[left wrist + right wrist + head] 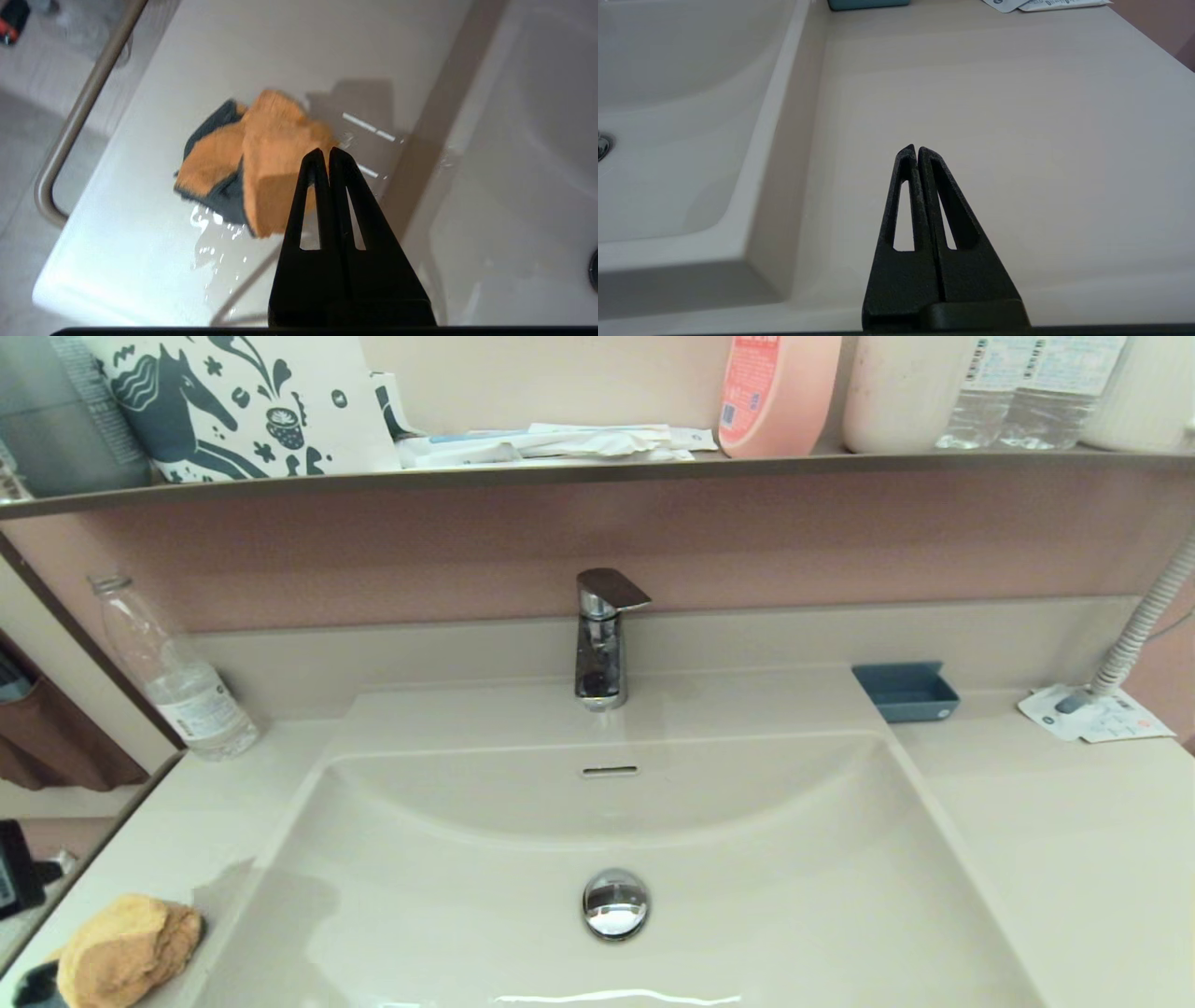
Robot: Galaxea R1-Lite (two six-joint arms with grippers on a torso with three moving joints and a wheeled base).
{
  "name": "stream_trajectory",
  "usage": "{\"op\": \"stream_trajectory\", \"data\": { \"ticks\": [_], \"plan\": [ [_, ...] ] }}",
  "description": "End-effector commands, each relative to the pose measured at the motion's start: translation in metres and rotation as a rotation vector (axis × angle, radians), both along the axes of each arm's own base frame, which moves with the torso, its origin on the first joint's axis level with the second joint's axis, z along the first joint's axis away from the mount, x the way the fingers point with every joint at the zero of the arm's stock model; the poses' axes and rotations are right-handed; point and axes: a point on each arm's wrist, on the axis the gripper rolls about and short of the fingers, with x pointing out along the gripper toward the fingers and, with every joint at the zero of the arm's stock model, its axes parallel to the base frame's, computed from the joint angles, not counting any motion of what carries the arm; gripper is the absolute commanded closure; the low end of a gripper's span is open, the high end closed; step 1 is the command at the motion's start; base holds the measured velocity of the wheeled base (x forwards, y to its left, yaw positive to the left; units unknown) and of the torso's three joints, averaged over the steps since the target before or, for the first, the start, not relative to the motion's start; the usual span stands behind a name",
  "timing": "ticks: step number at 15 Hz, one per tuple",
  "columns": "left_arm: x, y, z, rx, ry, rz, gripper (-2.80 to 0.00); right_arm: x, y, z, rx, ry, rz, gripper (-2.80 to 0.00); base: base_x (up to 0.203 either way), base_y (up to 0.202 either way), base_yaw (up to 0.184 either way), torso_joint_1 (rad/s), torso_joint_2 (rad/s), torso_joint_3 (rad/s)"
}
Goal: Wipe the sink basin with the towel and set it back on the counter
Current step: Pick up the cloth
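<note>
My left gripper is lowering, and the towel's orange fold [281, 151] points toward it with open counter around the fold. I should open my fingers next and keep going down until they straddle its near end [271, 215].
The yellow-orange towel [126, 947], with a dark grey underside, lies bunched on the counter [1055, 840] at the front left, just beside the sink basin [467, 877]. In the left wrist view the towel [261, 163] rests on the wet counter [233, 56]. My left gripper [325, 151] hovers shut and empty over its near edge, apart from it. My right gripper [916, 148] is shut and empty above the right-hand counter [994, 93], beside the basin [668, 140]. Only my left gripper shows in the head view, in part, at the left edge. The chrome drain plug [615, 903] sits in the basin floor.
The chrome faucet [602, 639] stands behind the basin. A blue tray [906, 691], papers [1092, 714] and a ribbed hose [1144, 625] are at the back right. A clear bottle [177, 677] stands at the back left. A shelf [597, 471] with bottles runs overhead. A metal rail [79, 112] edges the counter's left side.
</note>
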Motion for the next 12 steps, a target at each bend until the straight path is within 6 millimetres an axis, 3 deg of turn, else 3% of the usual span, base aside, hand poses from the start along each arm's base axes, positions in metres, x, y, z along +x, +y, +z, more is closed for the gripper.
{"op": "stream_trajectory", "data": {
  "ticks": [1, 2, 3, 9, 12],
  "plan": [
    [0.004, 0.007, -0.005, -0.033, 0.059, 0.039, 0.00, 0.000, 0.000, 0.000, 0.001, 0.000, -0.001, 0.00, 0.000, 0.000, 0.000, 0.000, 0.00, 0.000],
    [0.001, 0.006, -0.005, -0.043, 0.065, 0.035, 0.00, 0.000, 0.000, 0.000, 0.000, 0.001, 0.000, 0.00, 0.000, 0.000, 0.000, 0.000, 0.00, 0.000],
    [0.000, 0.005, -0.005, -0.058, 0.063, 0.016, -2.80, 0.000, 0.000, 0.000, 0.001, 0.000, 0.000, 0.00, 0.000, 0.000, 0.000, 0.000, 0.00, 0.000],
    [0.012, 0.007, -0.014, -0.076, 0.180, 0.019, -2.80, 0.000, 0.000, 0.000, 0.001, 0.001, -0.001, 0.00, 0.000, 0.000, 0.000, 0.000, 0.00, 0.000],
    [0.017, 0.019, -0.023, -0.096, 0.235, 0.072, -2.80, 0.000, 0.000, 0.000, 0.001, 0.000, 0.000, 0.00, 0.000, 0.000, 0.000, 0.000, 0.00, 0.000]
  ]
}}
